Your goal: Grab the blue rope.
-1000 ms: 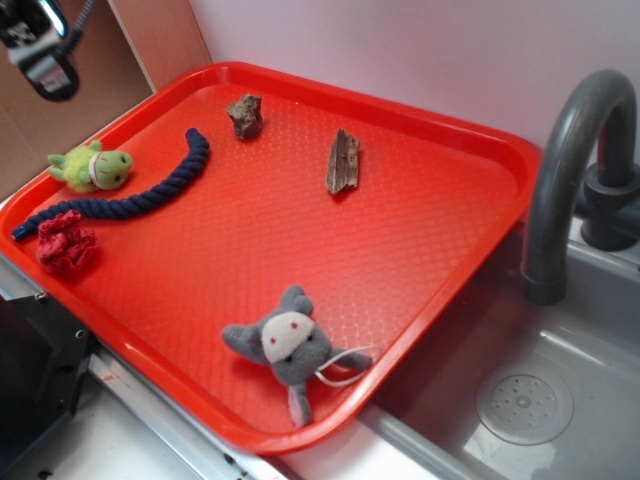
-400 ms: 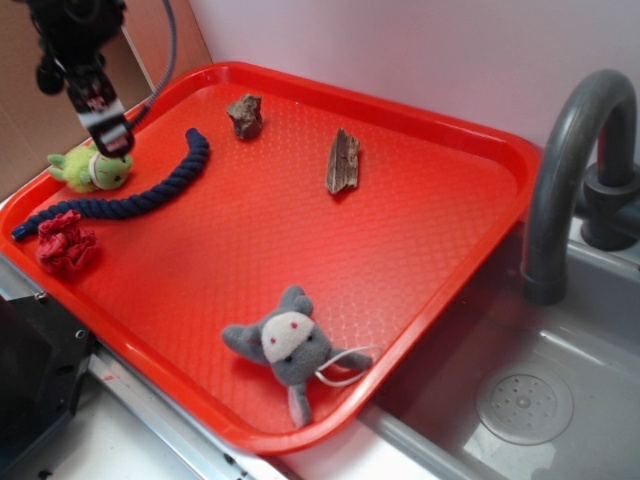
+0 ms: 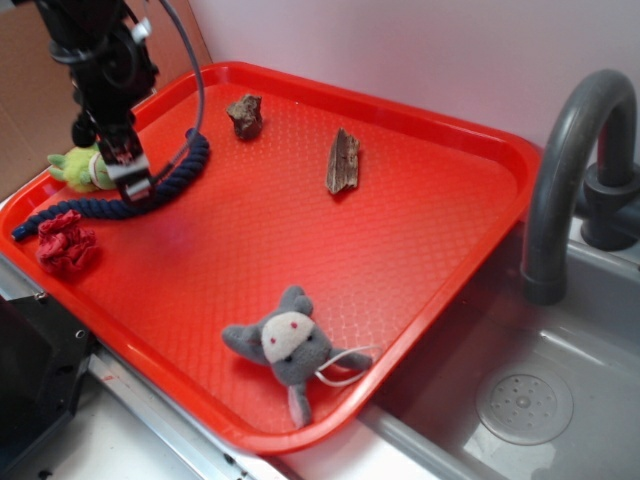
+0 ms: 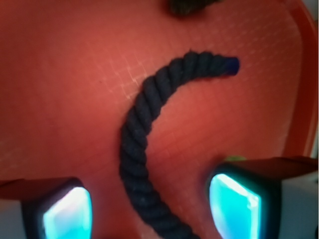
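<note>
The blue rope (image 3: 100, 208) is a thick, tight twist (image 3: 186, 172). Its far end will keep sticking out while its near end hangs down when I lift it.
The blue rope (image 3: 172, 176) is a thick navy twisted rope lying curved on the red tray (image 3: 420, 230) at its left side. In the wrist view the rope (image 4: 142, 144) runs between my two fingers. My gripper (image 3: 128, 178) hangs over the rope's middle, close above it, with jaws open and nothing held. In the wrist view the gripper (image 4: 149, 209) straddles the rope, one finger on each side.
A green plush (image 3: 82, 168) lies just left of the gripper. A red fabric wad (image 3: 64, 240) lies at the tray's near left. A grey plush (image 3: 290, 345), a rock (image 3: 245, 115) and a wood piece (image 3: 343, 160) sit on the tray. A sink and faucet (image 3: 570, 170) stand right.
My gripper has come down and to the right from the top-left corner, past the green plush, to hang over the rope. The rope and toys have not moved.
</note>
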You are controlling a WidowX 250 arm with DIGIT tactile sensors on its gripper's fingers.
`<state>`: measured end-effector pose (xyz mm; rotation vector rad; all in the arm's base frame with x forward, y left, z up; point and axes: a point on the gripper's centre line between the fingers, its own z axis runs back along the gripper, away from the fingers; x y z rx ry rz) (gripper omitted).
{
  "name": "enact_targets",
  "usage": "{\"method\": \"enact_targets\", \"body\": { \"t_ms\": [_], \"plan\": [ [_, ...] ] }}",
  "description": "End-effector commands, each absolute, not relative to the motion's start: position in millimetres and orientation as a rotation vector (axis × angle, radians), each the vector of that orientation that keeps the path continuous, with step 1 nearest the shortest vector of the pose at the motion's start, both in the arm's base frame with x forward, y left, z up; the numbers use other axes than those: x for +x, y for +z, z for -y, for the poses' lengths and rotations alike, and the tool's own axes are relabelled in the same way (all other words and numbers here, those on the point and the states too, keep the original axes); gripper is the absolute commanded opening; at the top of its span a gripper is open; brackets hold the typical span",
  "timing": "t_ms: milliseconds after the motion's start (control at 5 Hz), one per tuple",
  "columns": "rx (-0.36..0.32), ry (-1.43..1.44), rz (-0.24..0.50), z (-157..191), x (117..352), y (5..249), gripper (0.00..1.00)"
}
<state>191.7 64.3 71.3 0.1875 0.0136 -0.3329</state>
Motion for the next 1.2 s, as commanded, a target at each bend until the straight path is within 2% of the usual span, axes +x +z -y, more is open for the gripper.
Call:
{"method": "enact_targets", "body": {
  "t_ms": [0, 200, 400, 600, 800, 1000],
  "plan": [
    [0.119, -0.371, -0.053, -70.4, 203.4, 43.3, 1.00],
    [0.152, -0.371, -0.075, -68.7, 203.6, 35.4, 1.00],
    [0.148, -0.407, -0.074, -65.7, 203.5, 32.2, 0.00],
    [0.142, -0.420, -0.067, -64.0, 201.5, 31.7, 0.00],
    [0.198, -0.426, -0.075, -58.1, 200.3, 27.8, 0.00],
    [0.179, -0.430, -0.076, -59.9, 202.8, 27.6, 0.00]
  ]
}}
